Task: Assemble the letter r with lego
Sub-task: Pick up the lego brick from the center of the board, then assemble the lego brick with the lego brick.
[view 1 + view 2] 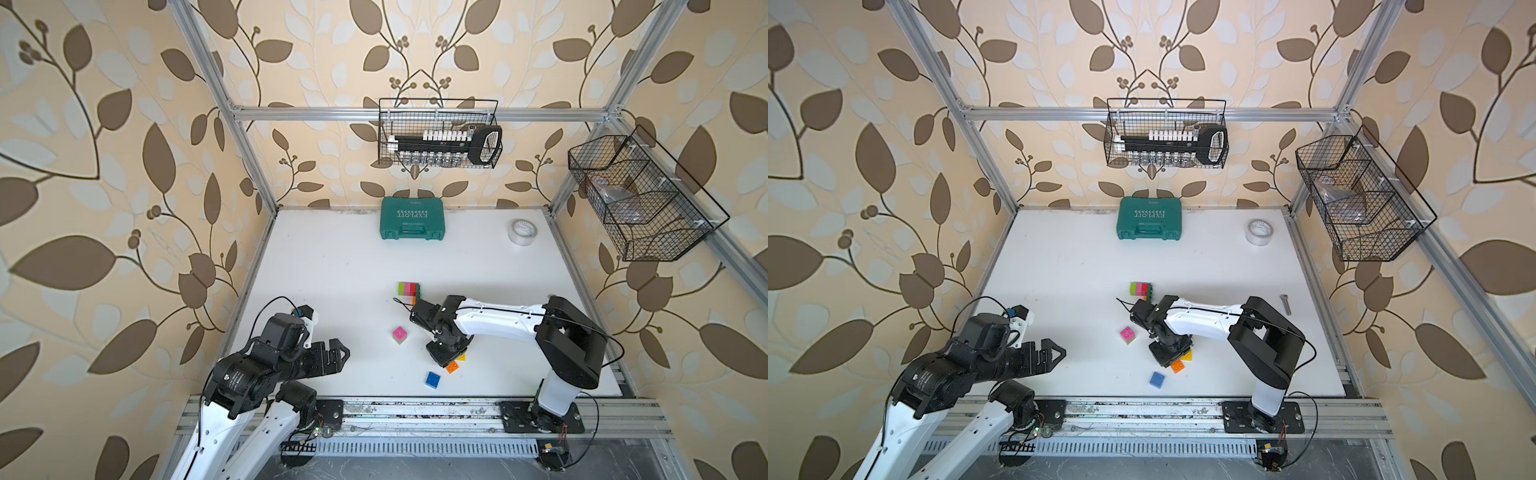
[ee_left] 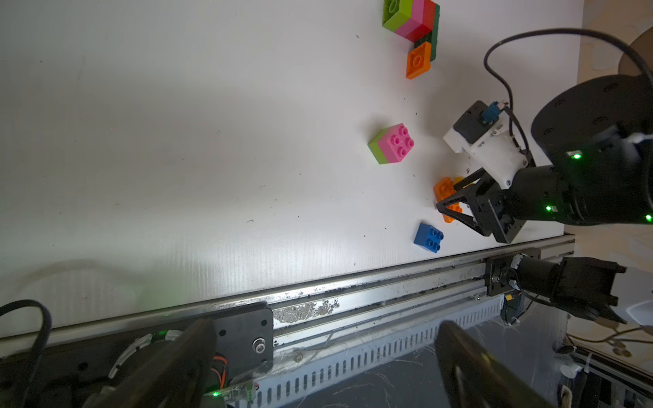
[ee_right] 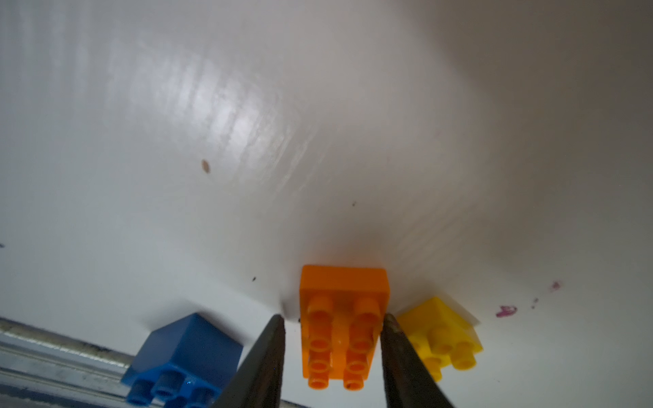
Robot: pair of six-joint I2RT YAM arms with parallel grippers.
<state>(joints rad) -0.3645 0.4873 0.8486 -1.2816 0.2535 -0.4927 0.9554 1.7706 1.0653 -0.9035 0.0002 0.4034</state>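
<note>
The orange brick (image 3: pixel 345 287) sits crooked next to the yellow brick. Next, my right gripper lifts the orange brick, turns it square and lowers it onto the yellow studs (image 3: pixel 443 342).
The lego lies on the white table (image 1: pixel 332 270). A joined row of lime, pink, red and dark green bricks (image 1: pixel 409 289) with an orange one on it lies mid-table. A pink-on-lime stack (image 1: pixel 400 335) stands apart from it. Near the front edge sit a blue brick (image 1: pixel 432 379), a long orange brick (image 3: pixel 342 318) and a yellow brick (image 3: pixel 441 332). My right gripper (image 3: pixel 334 316) points down over the orange brick. One finger touches its side, the other stands a sliver off. My left gripper (image 1: pixel 338 353) hovers wide open and empty at the front left.
A teal tool case (image 1: pixel 412 219) and a tape roll (image 1: pixel 522 232) sit at the back. A metal bolt (image 1: pixel 1285 303) lies at the right. The metal rail (image 1: pixel 415 411) runs along the table's front edge. Wire baskets (image 1: pixel 440 133) hang on the walls.
</note>
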